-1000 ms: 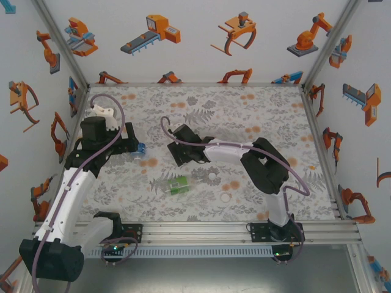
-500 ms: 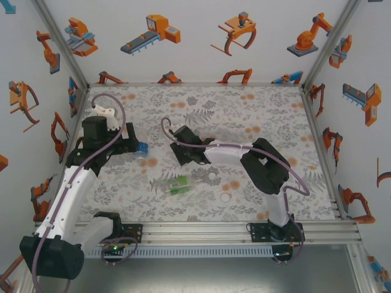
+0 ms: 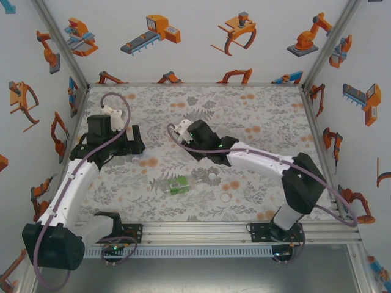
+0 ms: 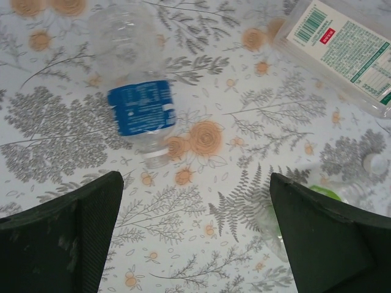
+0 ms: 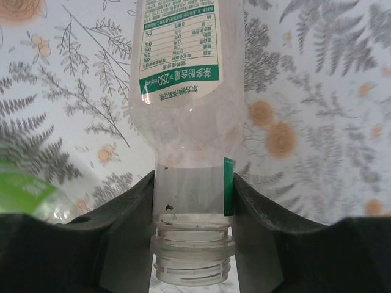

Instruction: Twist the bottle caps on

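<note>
I have the white-labelled bottle's neck [image 5: 189, 185] in my right gripper and the bottle's body [image 4: 343, 54] is free, so I should keep moving my left gripper toward that body and close it around it.
My right gripper [image 5: 192, 195] is shut on the neck of the squarish white-labelled bottle [image 5: 183, 91]. Its threaded mouth [image 5: 192, 265] is bare and points back toward the wrist. From above, the right gripper [image 3: 194, 137] sits mid-table. My left gripper [image 4: 195, 244] is open above the cloth with nothing between its fingers [image 4: 61, 238]. Just ahead of it the blue-labelled bottle [image 4: 142, 107] lies uncapped, neck toward the jaws. The green-labelled bottle [image 3: 178, 184] lies on its side nearer the front. Two white bottle caps [image 3: 212, 177] [image 3: 225, 198] rest loose to its right.
The floral cloth [image 3: 263, 110] covers the table. White walls with orange robot stickers [image 3: 153, 30] close in the back and both sides. An aluminium rail [image 3: 201, 231] runs along the near edge between the arm bases.
My right arm has moved to the right and its jaws have closed on the white-labelled bottle's neck. The left gripper has shifted over the blue-labelled bottle, still open.
</note>
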### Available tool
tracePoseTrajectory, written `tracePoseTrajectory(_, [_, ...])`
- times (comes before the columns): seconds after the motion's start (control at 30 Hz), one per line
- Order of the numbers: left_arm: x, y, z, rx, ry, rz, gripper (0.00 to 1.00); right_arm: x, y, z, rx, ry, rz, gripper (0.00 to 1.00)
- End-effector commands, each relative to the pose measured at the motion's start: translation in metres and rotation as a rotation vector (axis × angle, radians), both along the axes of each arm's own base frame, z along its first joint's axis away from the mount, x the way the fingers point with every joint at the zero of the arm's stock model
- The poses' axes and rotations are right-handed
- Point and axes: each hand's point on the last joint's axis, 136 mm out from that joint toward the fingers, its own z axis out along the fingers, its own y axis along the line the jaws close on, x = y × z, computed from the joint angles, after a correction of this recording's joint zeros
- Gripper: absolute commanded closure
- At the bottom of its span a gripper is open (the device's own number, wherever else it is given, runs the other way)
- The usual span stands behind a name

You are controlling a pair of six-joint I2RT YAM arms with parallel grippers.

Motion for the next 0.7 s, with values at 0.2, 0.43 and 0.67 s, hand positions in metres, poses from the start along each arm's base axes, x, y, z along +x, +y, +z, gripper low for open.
tracePoseTrajectory(0.2, [-0.020,-0.062,0.054,-0.106,-0.098,-0.400,0.03,-0.042,-0.026,0.019,-0.242,-0.145,0.374,0.72])
tracePoseTrajectory(0.43, [-0.060,-0.111,0.083,-0.199,-0.177,-0.738,0.03,-0.075,-0.032,0.043,-0.243,-0.232,0.592,0.87])
tracePoseTrajectory(0.67, [-0.090,-0.148,0.094,-0.241,-0.202,-0.948,0.03,-0.109,-0.045,0.062,-0.253,-0.305,0.754,0.97])
